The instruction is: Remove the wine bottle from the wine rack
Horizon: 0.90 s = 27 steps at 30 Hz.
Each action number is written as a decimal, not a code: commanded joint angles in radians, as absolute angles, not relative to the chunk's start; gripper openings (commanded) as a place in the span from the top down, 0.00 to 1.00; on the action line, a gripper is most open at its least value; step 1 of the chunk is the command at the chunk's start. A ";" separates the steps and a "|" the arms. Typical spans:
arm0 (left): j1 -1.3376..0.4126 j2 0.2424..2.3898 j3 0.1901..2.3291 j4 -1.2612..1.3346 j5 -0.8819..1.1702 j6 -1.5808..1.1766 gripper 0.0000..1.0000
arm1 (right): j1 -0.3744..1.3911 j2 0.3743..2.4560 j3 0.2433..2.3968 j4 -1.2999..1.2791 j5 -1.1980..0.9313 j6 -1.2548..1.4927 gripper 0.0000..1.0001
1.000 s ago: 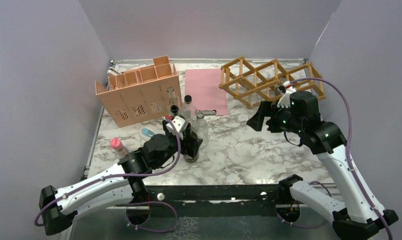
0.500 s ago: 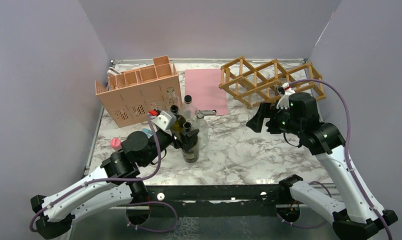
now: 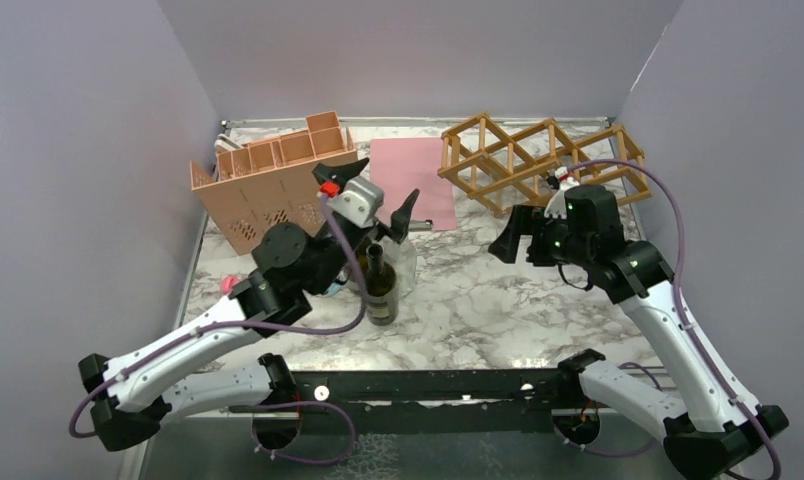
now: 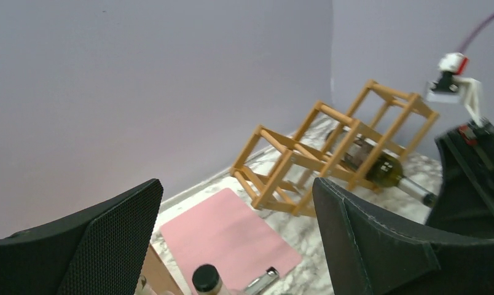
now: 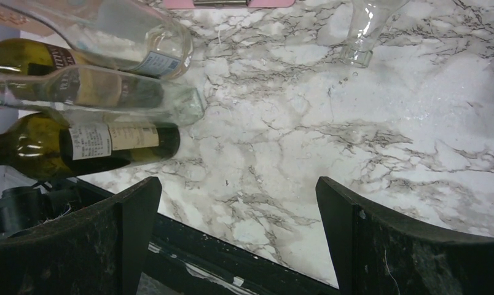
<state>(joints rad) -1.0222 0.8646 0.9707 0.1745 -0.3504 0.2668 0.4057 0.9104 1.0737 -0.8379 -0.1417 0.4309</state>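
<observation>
I keep moving my open right gripper in until its fingers are on both sides of the narrow neck [image 5: 365,27], because the clear wine bottle's neck [image 5: 358,54] sticks out free toward that gripper.
The wine rack [image 3: 523,155] is a golden-brown wooden lattice at the back right, also visible in the left wrist view as the rack [image 4: 330,144]. A dark green wine bottle [image 4: 381,169] lies in one of its lower cells, neck pointing out toward the right arm. From above, my right wrist hides that bottle. My left gripper [image 3: 378,192] is raised above the standing bottles, open and empty, facing the rack; from its own camera the left gripper [image 4: 238,212] frames the pink mat. My right gripper [image 3: 520,240] hovers open in front of the rack, and the right gripper [image 5: 238,206] holds nothing.
A dark bottle [image 3: 381,288] stands mid-table with clear bottles [image 3: 402,250] behind it. A salmon-pink compartment box [image 3: 273,190] sits back left, a pink mat [image 3: 410,180] beside the rack. A pink-capped bottle [image 3: 229,286] stands at the left. Grey walls enclose three sides.
My left arm has lifted off the standing dark bottle and swung up and back, its open jaws now turned toward the rack. The right gripper has shifted slightly left.
</observation>
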 commanded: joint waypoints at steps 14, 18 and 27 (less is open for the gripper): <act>-0.743 0.847 0.831 0.562 -0.426 0.229 0.01 | 0.407 1.140 0.969 -0.619 0.131 0.438 0.00; -0.712 0.777 0.740 0.629 -0.408 0.217 0.01 | 0.400 1.237 0.928 -0.519 0.118 0.438 0.00; -0.710 0.709 0.653 0.732 -0.418 0.272 0.01 | 0.338 1.397 0.909 -0.325 0.046 0.475 0.00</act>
